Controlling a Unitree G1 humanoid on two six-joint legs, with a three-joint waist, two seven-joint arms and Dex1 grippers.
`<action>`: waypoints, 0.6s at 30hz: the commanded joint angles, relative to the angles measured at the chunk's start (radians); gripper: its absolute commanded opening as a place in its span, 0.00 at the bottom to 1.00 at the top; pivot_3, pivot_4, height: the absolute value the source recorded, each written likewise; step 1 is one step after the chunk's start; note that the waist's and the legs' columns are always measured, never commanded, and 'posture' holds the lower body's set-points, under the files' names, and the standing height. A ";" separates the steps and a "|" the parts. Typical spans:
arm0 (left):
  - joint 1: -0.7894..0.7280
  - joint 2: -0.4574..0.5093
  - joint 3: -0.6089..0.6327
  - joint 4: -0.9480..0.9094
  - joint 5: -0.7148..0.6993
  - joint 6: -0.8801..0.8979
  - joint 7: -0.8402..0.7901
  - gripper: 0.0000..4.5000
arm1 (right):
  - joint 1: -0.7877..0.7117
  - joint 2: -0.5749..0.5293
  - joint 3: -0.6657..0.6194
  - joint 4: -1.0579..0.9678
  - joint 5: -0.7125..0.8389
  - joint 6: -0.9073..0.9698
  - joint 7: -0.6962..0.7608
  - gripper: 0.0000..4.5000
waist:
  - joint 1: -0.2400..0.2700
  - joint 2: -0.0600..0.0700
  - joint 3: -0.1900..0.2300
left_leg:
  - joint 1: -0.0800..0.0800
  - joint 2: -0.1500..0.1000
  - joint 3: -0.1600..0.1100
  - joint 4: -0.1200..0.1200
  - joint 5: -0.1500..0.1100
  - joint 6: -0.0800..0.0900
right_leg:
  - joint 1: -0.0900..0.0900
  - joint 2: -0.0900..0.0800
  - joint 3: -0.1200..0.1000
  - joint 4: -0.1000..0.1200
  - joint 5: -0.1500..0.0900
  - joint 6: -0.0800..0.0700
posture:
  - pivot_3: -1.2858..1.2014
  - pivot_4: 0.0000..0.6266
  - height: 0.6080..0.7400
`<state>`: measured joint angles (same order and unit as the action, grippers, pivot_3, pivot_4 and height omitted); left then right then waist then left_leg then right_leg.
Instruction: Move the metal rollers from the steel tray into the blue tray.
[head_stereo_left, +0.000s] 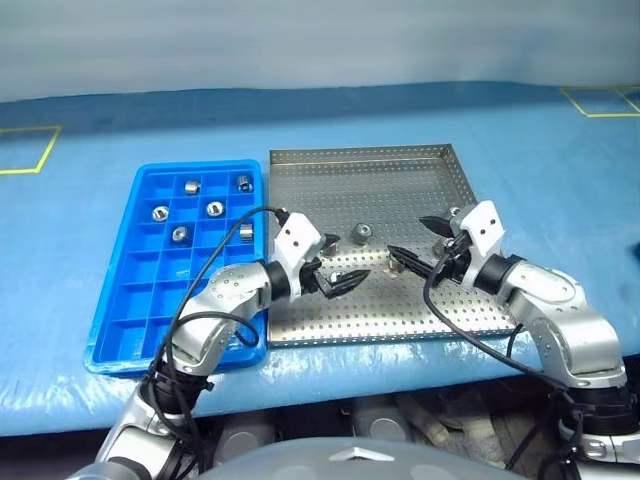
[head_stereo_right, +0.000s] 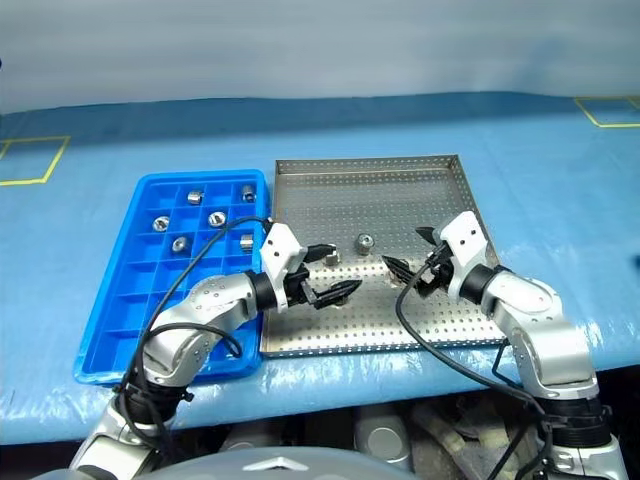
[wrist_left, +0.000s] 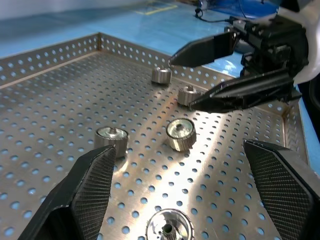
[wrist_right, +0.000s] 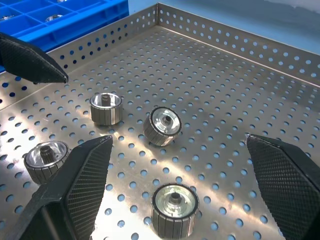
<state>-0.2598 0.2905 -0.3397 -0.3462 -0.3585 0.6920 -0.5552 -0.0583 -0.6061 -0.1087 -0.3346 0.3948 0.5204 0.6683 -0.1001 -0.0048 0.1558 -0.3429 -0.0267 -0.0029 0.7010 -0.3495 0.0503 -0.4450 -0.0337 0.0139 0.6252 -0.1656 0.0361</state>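
The nearest metal roller (wrist_left: 170, 227) is free of its neighbours, halfway between my left gripper's open fingers, so I should keep moving them down until they reach its sides (wrist_left: 191, 233).
The steel tray (head_stereo_left: 380, 190) lies in the middle of the blue-covered table. Several metal rollers (wrist_left: 181, 134) stand loose on its perforated floor around the middle. Both grippers hover low over the tray's near half with their tips pointing at each other. My left gripper (head_stereo_left: 345, 262) is open and empty, with a roller (wrist_left: 112, 139) just ahead of its fingers. My right gripper (head_stereo_left: 408, 237) is open and empty too, with rollers (wrist_right: 162, 125) in front of it. The blue tray (head_stereo_left: 140, 300) adjoins the steel tray's left side and holds several rollers (head_stereo_left: 214, 208) in its far compartments.
Yellow tape squares mark the cloth at the far left (head_stereo_left: 30, 150) and far right (head_stereo_left: 600, 100). The near compartments of the blue tray (head_stereo_right: 130, 330) hold nothing. Black cables (head_stereo_left: 470, 335) loop from both wrists over the tray's front rim.
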 joint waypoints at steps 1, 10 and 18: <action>-0.002 -0.005 -0.018 0.012 0.016 0.015 0.004 0.99 | -0.006 -0.009 -0.037 -0.047 0.008 -0.020 -0.006 1.00 | -0.006 0.000 0.000 | 0.000 0.000 0.000 0.000 0.000 0.000 | 0.000 0.001 0.000 0.000 0.000 0.000 | 0.41 0.24 1.00; -0.011 -0.002 -0.065 0.075 0.085 0.034 0.025 0.99 | -0.014 -0.007 -0.036 -0.041 0.005 -0.025 -0.012 1.00 | -0.024 0.000 0.000 | 0.000 0.000 0.001 0.001 -0.001 0.002 | 0.000 0.005 0.004 0.000 0.001 0.002 | 0.41 0.24 1.00; -0.018 -0.010 -0.076 0.108 0.128 0.050 0.038 0.99 | -0.022 -0.002 -0.034 -0.033 0.003 -0.037 -0.018 1.00 | -0.023 0.000 0.000 | 0.000 0.000 0.001 0.001 -0.001 0.002 | 0.000 0.005 0.005 0.000 0.001 0.002 | 0.41 0.24 1.00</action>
<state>-0.2628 0.2863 -0.4102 -0.2301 -0.2382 0.7385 -0.5189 -0.0632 -0.6098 -0.1238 -0.3460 0.3951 0.5053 0.6538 -0.1231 -0.0047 0.1557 -0.3425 -0.0266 -0.0021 0.7020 -0.3501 0.0524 -0.4446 -0.0292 0.0187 0.6252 -0.1644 0.0382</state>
